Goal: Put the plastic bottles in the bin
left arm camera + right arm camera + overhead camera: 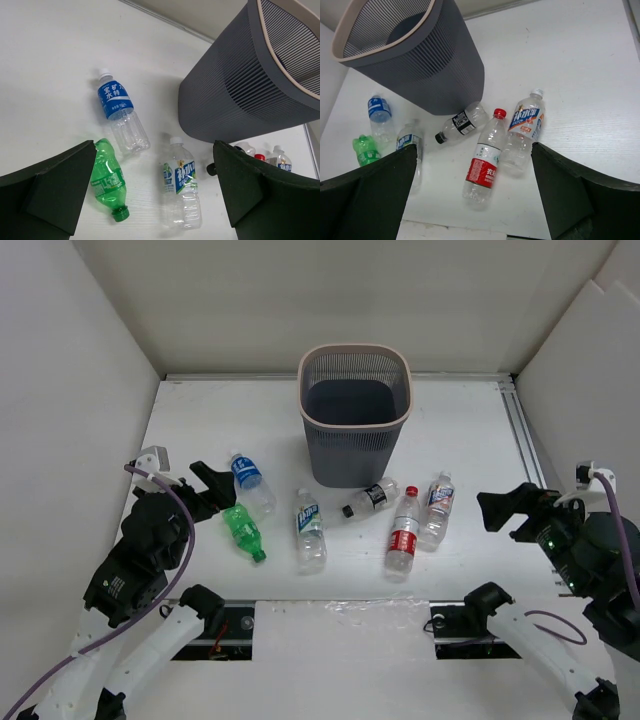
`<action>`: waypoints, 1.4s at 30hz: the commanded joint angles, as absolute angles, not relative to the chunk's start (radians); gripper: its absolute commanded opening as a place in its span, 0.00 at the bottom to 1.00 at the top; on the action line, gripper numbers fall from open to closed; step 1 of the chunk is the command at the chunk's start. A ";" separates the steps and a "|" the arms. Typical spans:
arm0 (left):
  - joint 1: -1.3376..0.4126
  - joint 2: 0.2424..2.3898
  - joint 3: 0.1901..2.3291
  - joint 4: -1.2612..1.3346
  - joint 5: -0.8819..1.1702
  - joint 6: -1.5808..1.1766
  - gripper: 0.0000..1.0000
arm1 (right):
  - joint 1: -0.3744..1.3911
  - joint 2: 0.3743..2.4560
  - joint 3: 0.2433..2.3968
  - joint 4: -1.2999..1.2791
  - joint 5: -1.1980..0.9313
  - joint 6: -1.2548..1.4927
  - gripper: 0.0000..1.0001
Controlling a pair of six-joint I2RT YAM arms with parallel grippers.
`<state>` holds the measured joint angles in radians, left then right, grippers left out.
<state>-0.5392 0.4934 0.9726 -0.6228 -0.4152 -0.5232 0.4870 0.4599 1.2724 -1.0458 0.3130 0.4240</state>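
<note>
The orange-blue bottle's cap end lies clear of the red-label bottle, so the robot's right gripper should keep going toward that end and close around the shoulder.
The bin stands upright at the back centre, with nothing showing inside it. Six bottles lie on the table in front of it: a blue-label one, a green one, a white-blue one, a black-label one, a red-label one and an orange-blue one. My left gripper is open and empty, just left of the blue-label and green bottles. My right gripper is open and empty, to the right of the orange-blue bottle.
White walls enclose the table on the left, back and right. A metal rail runs along the right edge. Bare table lies between the right gripper and the bottles, and on both sides of the bin.
</note>
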 commanded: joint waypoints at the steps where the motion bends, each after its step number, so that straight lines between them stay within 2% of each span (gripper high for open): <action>1: -0.538 0.489 0.965 -0.575 -0.405 -0.531 1.00 | 0.495 0.479 1.252 -1.013 0.337 0.443 1.00; 6: -0.538 0.489 0.956 -0.575 -0.405 -0.531 1.00 | 0.495 0.459 1.210 -0.966 0.360 0.500 1.00; 12: -0.538 0.489 0.956 -0.575 -0.396 -0.531 1.00 | 0.495 0.615 1.146 -1.008 0.487 0.682 1.00; 18: -0.538 0.489 0.956 -0.566 -0.387 -0.522 1.00 | 0.462 0.716 1.028 -0.862 0.511 0.747 1.00; 29: -0.538 0.489 0.956 -0.566 -0.368 -0.512 1.00 | 0.181 1.032 0.877 -0.491 0.207 0.560 1.00; 42: -0.538 0.489 0.956 -0.566 -0.368 -0.512 1.00 | 0.101 1.403 0.876 -0.354 0.178 0.543 1.00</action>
<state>-0.5392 0.4892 0.9596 -0.6098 -0.3706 -0.5243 0.1253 1.3628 0.8604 -0.4404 0.1989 0.5446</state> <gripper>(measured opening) 0.997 0.999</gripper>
